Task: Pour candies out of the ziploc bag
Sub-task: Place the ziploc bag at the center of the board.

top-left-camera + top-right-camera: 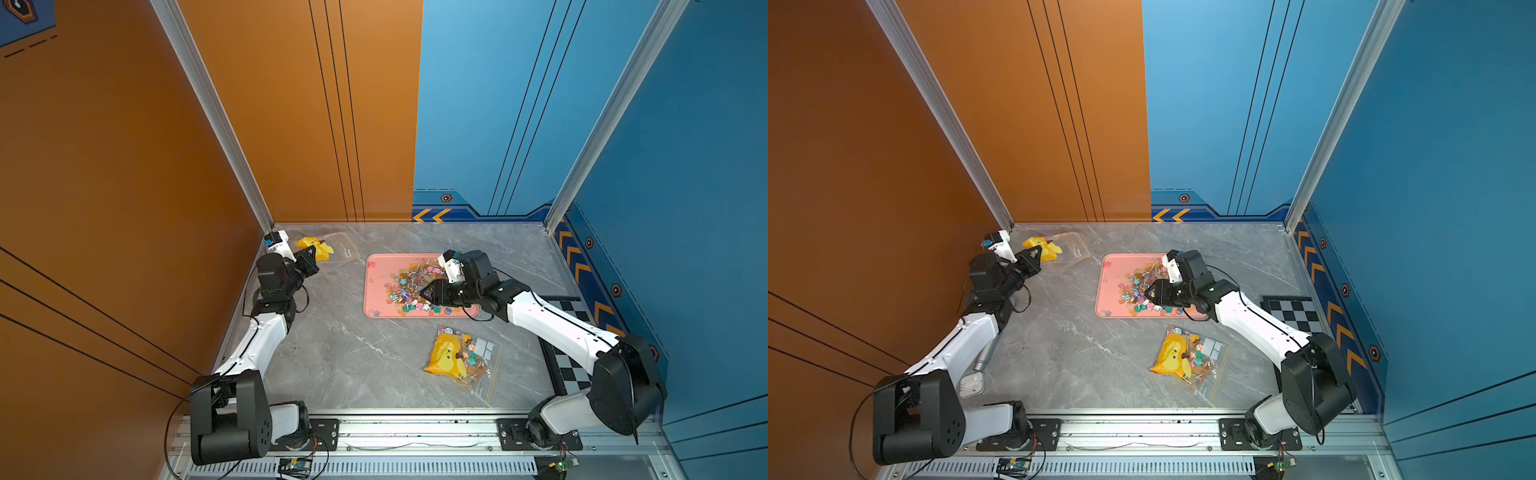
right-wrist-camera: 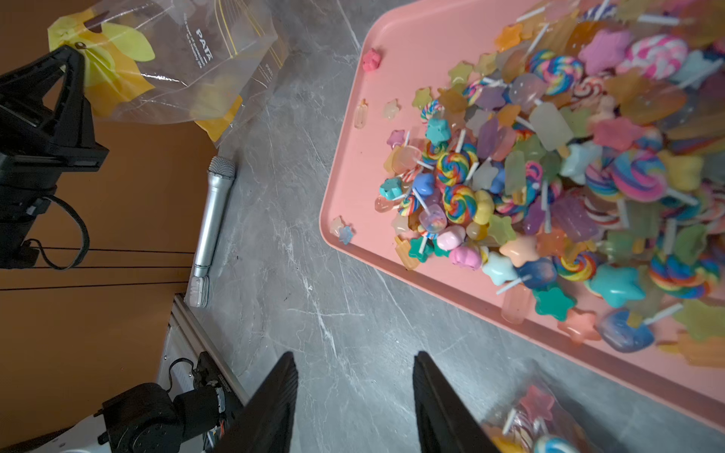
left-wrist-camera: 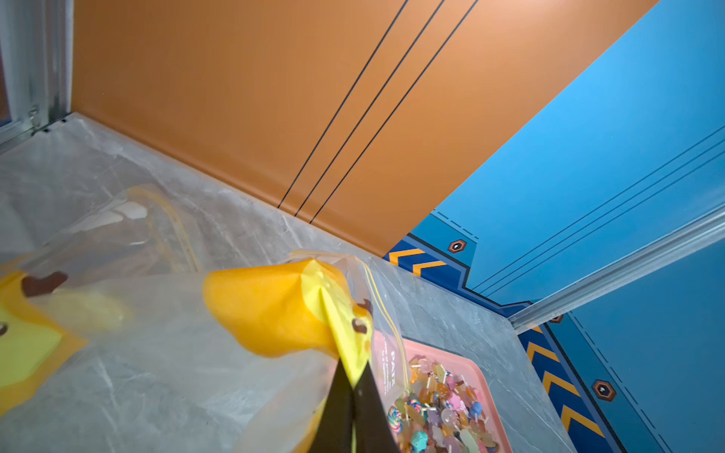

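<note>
My left gripper should keep going, since its ziploc bag [image 3: 275, 308] is empty and clear of the pink tray. It should move toward the other empty bag [image 3: 31, 338] and let go beside that bag.
My left gripper [image 1: 312, 249] [image 3: 355, 386] is shut on the yellow-printed corner of a clear ziploc bag [image 1: 328, 247] [image 1: 1067, 245] [image 3: 274, 310] [image 2: 176, 59]. This bag hangs limp near the far left corner, and no candies show inside it. A heap of candies [image 1: 415, 282] [image 1: 1142, 282] [image 2: 549, 157] lies in the pink tray [image 1: 370, 291] [image 2: 345, 157]. My right gripper [image 1: 422, 293] [image 2: 355, 355] hovers open at the tray's near side, holding nothing. A second ziploc bag [image 1: 457, 357] [image 1: 1187, 357], full of candies, lies on the table in front of the tray.
A silver microphone [image 2: 214, 211] [image 1: 984, 357] and a small white case [image 1: 971, 384] lie along the table's left edge by the left arm. A checkerboard [image 1: 1296, 311] sits at the right edge. Orange and blue walls close in the back and both sides.
</note>
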